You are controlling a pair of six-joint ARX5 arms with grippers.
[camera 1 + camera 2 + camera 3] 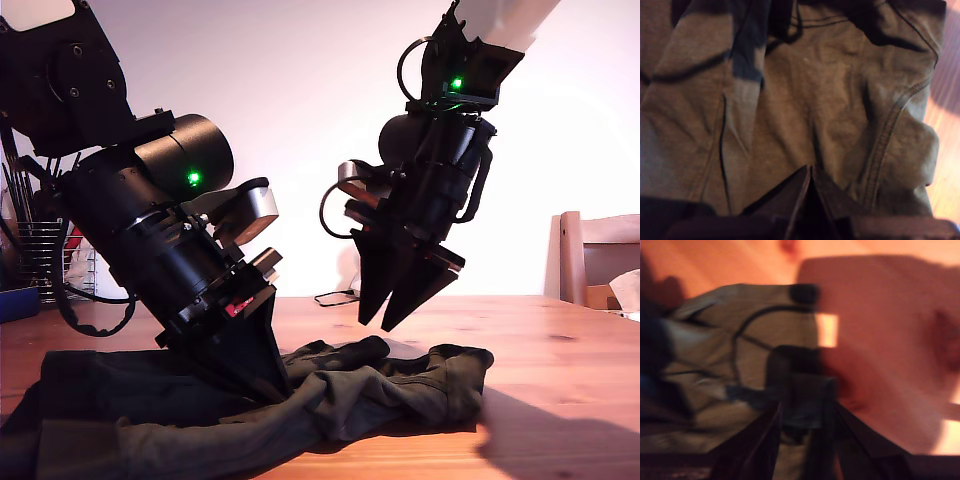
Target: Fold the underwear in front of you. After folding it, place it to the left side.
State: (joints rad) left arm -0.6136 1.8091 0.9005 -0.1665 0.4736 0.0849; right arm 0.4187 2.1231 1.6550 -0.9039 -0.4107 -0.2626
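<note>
The underwear already has its front edge lying in soft waves, so it should bunch up into loose, raised loops when the robot's gripper folds the pinched fold over.
The garment is dark olive cloth lying bunched on the wooden table, spread from the exterior view's left to its middle. My first gripper is down in the cloth at the exterior view's left. In the first wrist view its jaws meet on a pinch of the garment, whose stitched hems show. My second gripper hangs a little above the cloth's ridge, nothing in it. In the blurred second wrist view its jaws stand apart over the garment's edge and bare table.
A wooden chair stands at the exterior view's right edge. A wire rack and a blue item are at its left edge. A dark cable lies at the table's back.
</note>
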